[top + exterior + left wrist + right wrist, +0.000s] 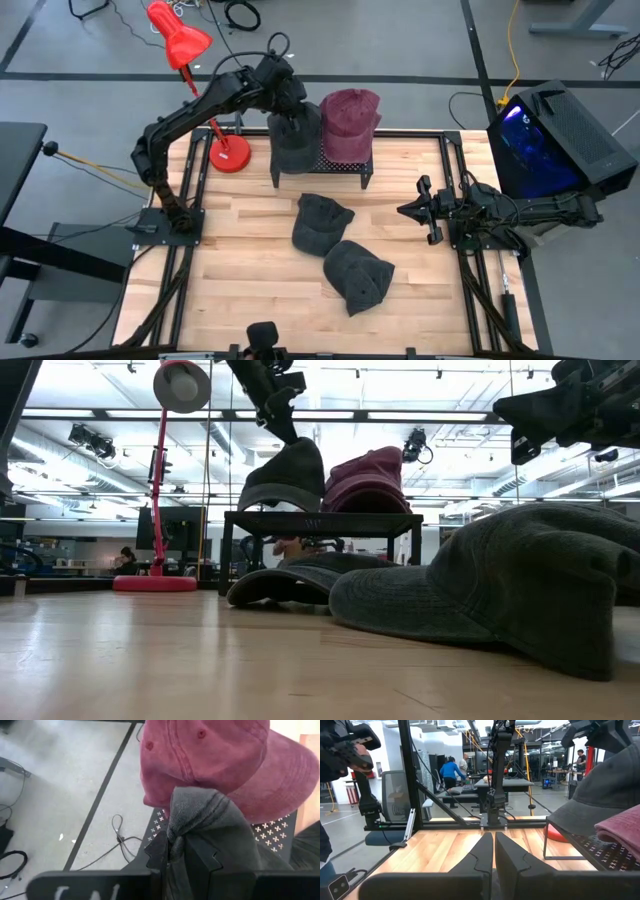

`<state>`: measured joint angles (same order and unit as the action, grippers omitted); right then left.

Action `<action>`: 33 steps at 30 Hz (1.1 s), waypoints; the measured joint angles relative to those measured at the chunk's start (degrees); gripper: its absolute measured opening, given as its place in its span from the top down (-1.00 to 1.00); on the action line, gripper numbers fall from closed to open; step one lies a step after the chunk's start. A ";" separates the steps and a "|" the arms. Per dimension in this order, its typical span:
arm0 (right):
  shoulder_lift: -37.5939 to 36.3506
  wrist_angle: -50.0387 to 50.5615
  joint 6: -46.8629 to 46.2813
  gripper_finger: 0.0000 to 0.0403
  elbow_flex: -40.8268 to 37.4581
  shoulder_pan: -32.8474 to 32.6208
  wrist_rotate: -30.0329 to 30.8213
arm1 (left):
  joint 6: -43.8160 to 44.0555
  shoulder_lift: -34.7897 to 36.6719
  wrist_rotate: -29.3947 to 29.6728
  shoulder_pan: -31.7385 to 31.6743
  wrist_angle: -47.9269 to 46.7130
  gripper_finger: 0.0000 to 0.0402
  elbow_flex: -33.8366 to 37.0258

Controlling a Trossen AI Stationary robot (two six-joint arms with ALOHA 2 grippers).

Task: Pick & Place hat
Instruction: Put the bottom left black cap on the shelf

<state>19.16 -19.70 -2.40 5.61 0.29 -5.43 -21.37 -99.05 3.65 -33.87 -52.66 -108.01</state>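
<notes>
I should keep moving my left gripper down until the grey cap's top settles and then let go, because the grey cap's brim is beside the maroon cap's on the rack and both face the near side.
A dark grey cap sits on the black perforated rack at the table's far side, next to a maroon cap. My left gripper is shut on the grey cap's top from the far side; the cap also shows in the left wrist view. Two more dark grey caps lie flat on the table's middle. My right gripper is shut and empty above the table's right side. My left gripper pinches a bunched fold of the grey cap's crown between its two fingers. The fingers slant down from the far left. The cap rests on the rack with its brim toward the near side, beside the maroon cap.
A red desk lamp stands at the far left, its base on the table and its head over the floor. A lit computer case stands off the table's right edge. People show in the room behind.
</notes>
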 joint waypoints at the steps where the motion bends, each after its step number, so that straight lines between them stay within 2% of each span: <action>1: 0.00 0.02 -0.01 0.89 0.00 0.01 0.02 | -0.03 -0.08 -0.11 -0.10 -0.29 0.75 0.00; 33: -0.02 0.00 -0.01 0.89 0.00 0.01 0.02 | 0.59 -6.48 0.62 -3.48 0.54 0.75 0.00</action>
<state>19.14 -19.70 -2.41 5.61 0.29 -5.41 -20.78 -105.54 4.27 -37.34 -52.12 -108.01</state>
